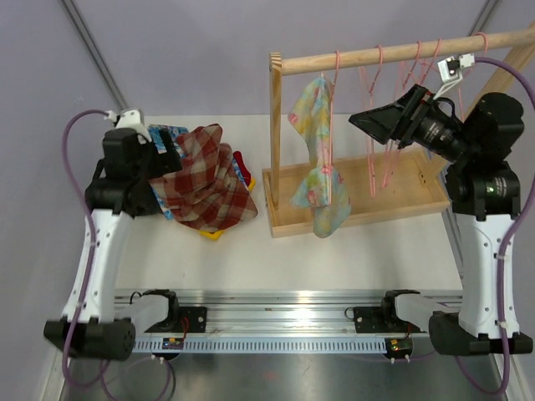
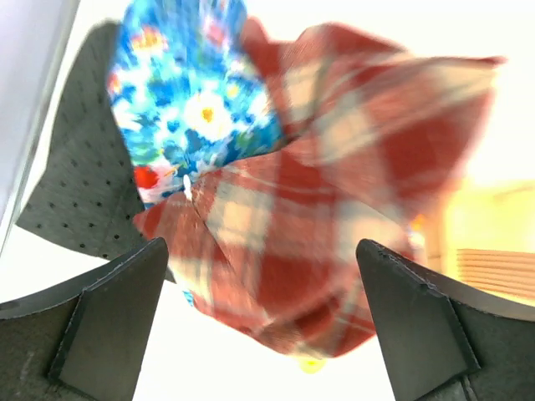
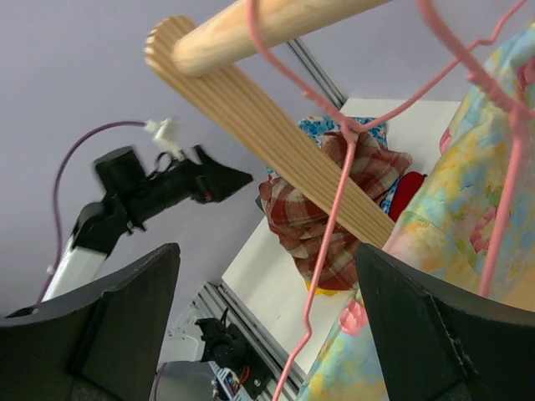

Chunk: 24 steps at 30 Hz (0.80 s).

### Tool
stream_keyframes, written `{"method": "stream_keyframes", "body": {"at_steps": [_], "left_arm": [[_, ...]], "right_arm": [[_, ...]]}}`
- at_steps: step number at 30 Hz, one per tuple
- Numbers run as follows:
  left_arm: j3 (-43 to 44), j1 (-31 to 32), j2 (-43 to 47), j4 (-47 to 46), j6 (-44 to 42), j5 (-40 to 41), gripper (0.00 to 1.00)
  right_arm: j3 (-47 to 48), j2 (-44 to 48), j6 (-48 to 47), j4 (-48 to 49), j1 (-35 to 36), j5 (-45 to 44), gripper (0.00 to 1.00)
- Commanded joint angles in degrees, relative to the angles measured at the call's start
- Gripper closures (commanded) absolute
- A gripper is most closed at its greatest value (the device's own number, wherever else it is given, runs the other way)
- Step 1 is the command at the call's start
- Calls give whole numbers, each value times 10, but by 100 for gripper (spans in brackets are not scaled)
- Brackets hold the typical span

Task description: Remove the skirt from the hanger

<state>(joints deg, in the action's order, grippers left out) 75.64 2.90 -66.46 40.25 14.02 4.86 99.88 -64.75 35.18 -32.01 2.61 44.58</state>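
Note:
The pink hanger's hook [image 1: 337, 58] goes over the wooden rod, so I need to hold the hanger's wire [image 1: 332, 125] and lift the hook off the rod before I pull off the skirt.
A pastel floral skirt [image 1: 318, 159] hangs from a pink hanger [image 1: 334, 83] at the left end of the wooden rod [image 1: 393, 52]. My right gripper [image 1: 376, 121] is open, up near the rod, just right of the skirt among empty pink hangers [image 1: 380, 125]. In the right wrist view a pink hanger wire [image 3: 334, 209] runs down between my open right gripper [image 3: 267, 249], with the skirt [image 3: 451, 209] at the right. My left gripper [image 1: 171, 157] is open and empty at a pile topped by a red plaid garment [image 1: 205, 180]. The left wrist view shows this gripper [image 2: 261, 246] over the plaid garment [image 2: 334, 209].
The rack stands on a wooden tray base [image 1: 401, 205] with an upright post [image 1: 275, 142] at its left. The pile also holds a blue floral cloth [image 2: 192, 92], a dark dotted cloth [image 2: 75, 184] and yellow and red pieces. An aluminium rail [image 1: 276, 322] runs along the near edge.

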Motion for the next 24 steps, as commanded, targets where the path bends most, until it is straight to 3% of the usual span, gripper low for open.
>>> {"method": "stream_keyframes", "body": {"at_steps": [1,8,19,20,21,23,24], "left_arm": [[-44,1,95,-16,17,-45,1],[-186,4,221,-29,31,-108,1],[-276,4,246,-45,24,-119,1],[-278,4,246,-51,26,-121,1],[-281,4,246,-54,26,-122,1],[-281,4,246,-55,25,-124,1],[-279,4,246,-55,23,-125,1]], "right_arm": [[-12,-20,23,70,4,36,8],[-55,-53,34,129,31,35,14],[-67,-92,-6,115,111,-32,33],[-69,-92,-6,114,112,-37,38],[-71,-92,-8,112,112,-40,52],[-71,-90,-8,106,112,-48,70],[-69,-90,-9,102,112,-51,88]]}}
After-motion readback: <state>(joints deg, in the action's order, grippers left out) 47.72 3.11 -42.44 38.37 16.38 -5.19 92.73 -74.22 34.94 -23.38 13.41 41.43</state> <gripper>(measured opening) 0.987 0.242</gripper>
